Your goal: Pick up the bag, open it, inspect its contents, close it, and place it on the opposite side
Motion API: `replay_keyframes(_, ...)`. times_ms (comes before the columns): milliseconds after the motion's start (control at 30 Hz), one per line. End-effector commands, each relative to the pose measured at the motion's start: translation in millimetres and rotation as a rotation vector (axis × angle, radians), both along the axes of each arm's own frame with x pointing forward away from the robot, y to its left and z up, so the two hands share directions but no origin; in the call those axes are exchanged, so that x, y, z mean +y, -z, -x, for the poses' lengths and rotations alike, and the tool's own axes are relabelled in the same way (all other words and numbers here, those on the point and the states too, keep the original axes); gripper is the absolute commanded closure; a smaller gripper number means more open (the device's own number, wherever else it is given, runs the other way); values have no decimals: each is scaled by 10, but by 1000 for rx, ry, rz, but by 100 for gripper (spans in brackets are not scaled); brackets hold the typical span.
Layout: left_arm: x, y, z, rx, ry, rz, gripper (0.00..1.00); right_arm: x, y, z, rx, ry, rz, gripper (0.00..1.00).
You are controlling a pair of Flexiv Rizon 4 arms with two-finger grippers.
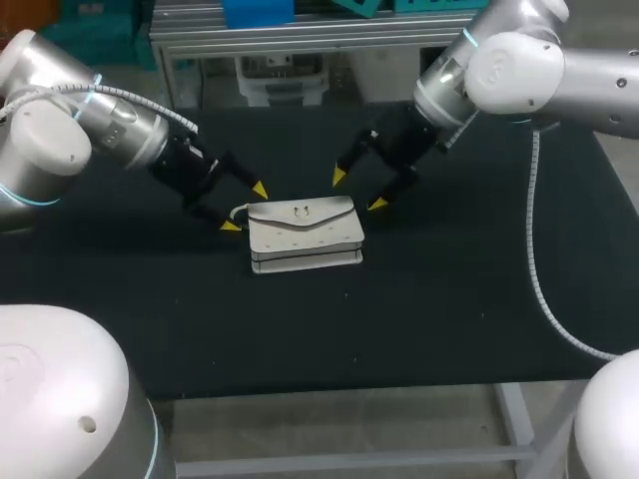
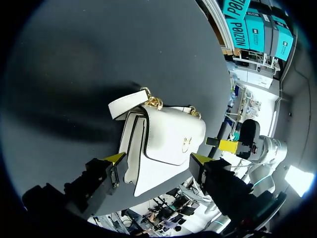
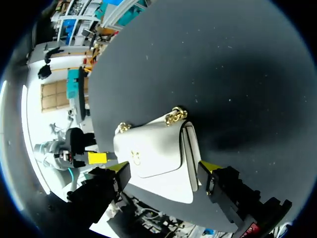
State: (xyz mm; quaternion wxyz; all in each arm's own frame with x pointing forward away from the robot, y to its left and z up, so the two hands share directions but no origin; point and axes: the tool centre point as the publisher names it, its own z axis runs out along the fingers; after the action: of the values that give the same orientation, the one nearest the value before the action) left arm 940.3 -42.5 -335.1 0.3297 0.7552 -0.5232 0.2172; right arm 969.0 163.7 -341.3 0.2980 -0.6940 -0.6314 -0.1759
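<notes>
My left gripper will pull the bag aside by its black-trimmed edge, and the bag will stay closed because the bag's flap (image 1: 302,211) lies flat against the bag's front.
A white flap bag (image 1: 305,235) with a gold clasp lies in the middle of the black table. Its short strap (image 2: 126,103) and gold chain links (image 2: 153,101) sit at its left end. My left gripper (image 1: 246,208) is open at that end, one yellow tip behind the corner and one in front. In the left wrist view the bag (image 2: 163,144) lies just ahead of the left gripper (image 2: 157,159), between its spread fingers. My right gripper (image 1: 357,190) is open at the bag's back right corner. The bag (image 3: 153,148) lies ahead of the right gripper (image 3: 164,166).
The black table cover (image 1: 449,299) stretches well to both sides and in front of the bag. A ribbed grey cable (image 1: 539,279) hangs from my right arm over the table's right part. The front edge (image 1: 349,384) runs close below.
</notes>
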Motion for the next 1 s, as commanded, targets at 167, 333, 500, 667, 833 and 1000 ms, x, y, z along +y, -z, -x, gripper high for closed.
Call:
replay_keyframes(167,-20,82,-52,14,5,9,18,41,247,-40,31,7,-61,28)
replay_keyframes(333,-31,120,-76,28,12,20,21,60,284,-62,31,8,-63,41)
replay_keyframes(500,-40,166,-122,46,7,37,25,102,327,-101,33,9,-79,53)
replay_keyframes(667,-50,199,-155,67,4,44,31,152,382,-106,41,6,-91,56)
replay_keyframes(833,-55,256,-162,87,3,44,58,186,442,-81,47,4,-95,59)
replay_keyframes(1000,-66,321,-151,104,7,54,78,210,494,-53,44,7,-98,91)
